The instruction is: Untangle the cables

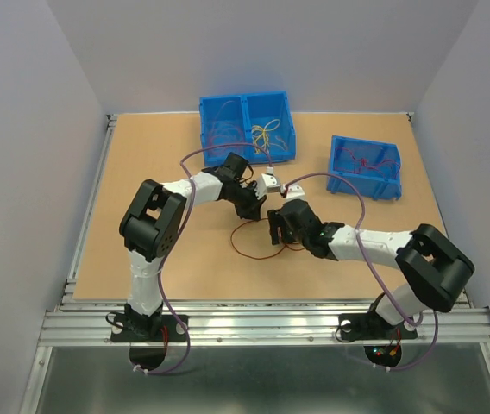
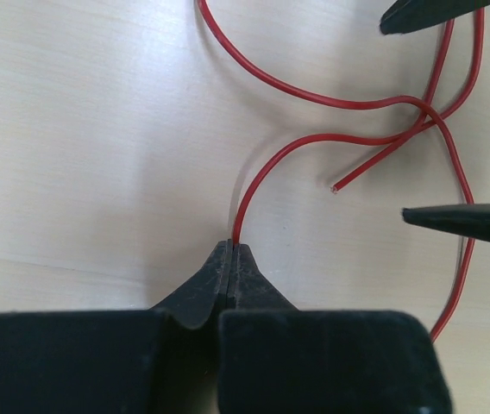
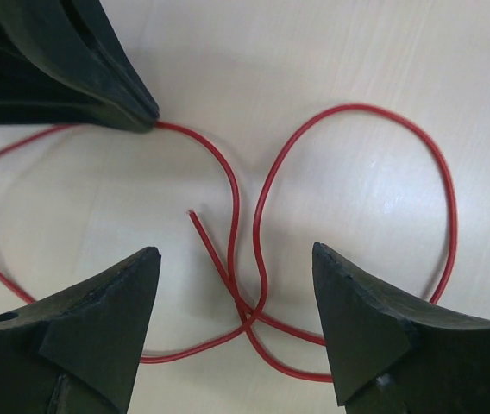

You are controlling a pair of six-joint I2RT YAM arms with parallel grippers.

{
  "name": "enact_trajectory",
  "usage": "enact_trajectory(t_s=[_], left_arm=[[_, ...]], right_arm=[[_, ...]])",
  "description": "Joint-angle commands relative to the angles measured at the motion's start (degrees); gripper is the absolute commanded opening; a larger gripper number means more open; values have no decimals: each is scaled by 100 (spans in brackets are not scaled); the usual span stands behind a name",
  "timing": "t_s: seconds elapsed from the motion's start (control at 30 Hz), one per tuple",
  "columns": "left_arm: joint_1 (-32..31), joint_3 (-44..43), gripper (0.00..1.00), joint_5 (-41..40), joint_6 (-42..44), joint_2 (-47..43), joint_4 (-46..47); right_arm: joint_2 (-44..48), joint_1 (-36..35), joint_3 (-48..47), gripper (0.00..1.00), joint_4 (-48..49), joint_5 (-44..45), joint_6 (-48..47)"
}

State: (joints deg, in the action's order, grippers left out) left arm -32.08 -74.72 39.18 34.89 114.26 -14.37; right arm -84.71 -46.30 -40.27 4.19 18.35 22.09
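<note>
Next, I open my left gripper and take the cable to the bin with my right gripper, because my left gripper is pinching the red cable far from the smaller blue bin.
A thin red cable lies looped on the wooden table between the two arms. In the left wrist view my left gripper is shut on the red cable, which curves up and right to a crossing. In the right wrist view my right gripper is open, its fingers astride the crossing of red strands, with a loose end between them. The left gripper's tip pinches the cable at upper left. In the top view the grippers meet at the table's middle, left, right.
A blue two-compartment bin at the back holds yellow and reddish wires. A smaller blue bin at the back right holds red wires. Grey walls stand on three sides; a metal rail runs along the near edge.
</note>
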Motion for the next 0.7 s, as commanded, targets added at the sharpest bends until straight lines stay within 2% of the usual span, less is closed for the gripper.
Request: enact_trajectory(t_s=[0.0,0.13,0.23,0.3,0.33,0.4,0.43,0.5,0.53,0.6,0.67], left_arm=[[105,-122,0,371,-35,-387,-13],[271,-192,0,590,-62,-352,-66],[447,-262,0,845,-62,-325,-118],[500,-298,0,968,-70,-308,-145],[509,-306,0,978,-62,-316,-154],[536,-289,0,1004,-62,-316,-127],[536,-289,0,1004,-70,-316,-136],[544,-289,0,1013,-62,-316,-136],[544,-289,0,1004,-62,-316,-119],[553,-280,0,1004,-71,-325,-110],[571,-271,2,1013,-88,-386,-101]], right_arm=[[-326,-151,-68,76,109,-7,-11],[-783,-309,-341,73,-233,528,41],[-1055,-327,-499,70,-339,573,59],[-1205,-335,-630,58,-392,512,59],[-1276,-335,-666,49,-401,512,85],[-1443,-362,-736,42,-603,512,85],[-1487,-379,-789,32,-647,503,77],[-1593,-397,-842,20,-665,459,68],[-1610,-423,-894,10,-673,433,42],[-1645,-450,-939,1,-673,407,24],[-1619,-476,-965,1,-673,398,24]])
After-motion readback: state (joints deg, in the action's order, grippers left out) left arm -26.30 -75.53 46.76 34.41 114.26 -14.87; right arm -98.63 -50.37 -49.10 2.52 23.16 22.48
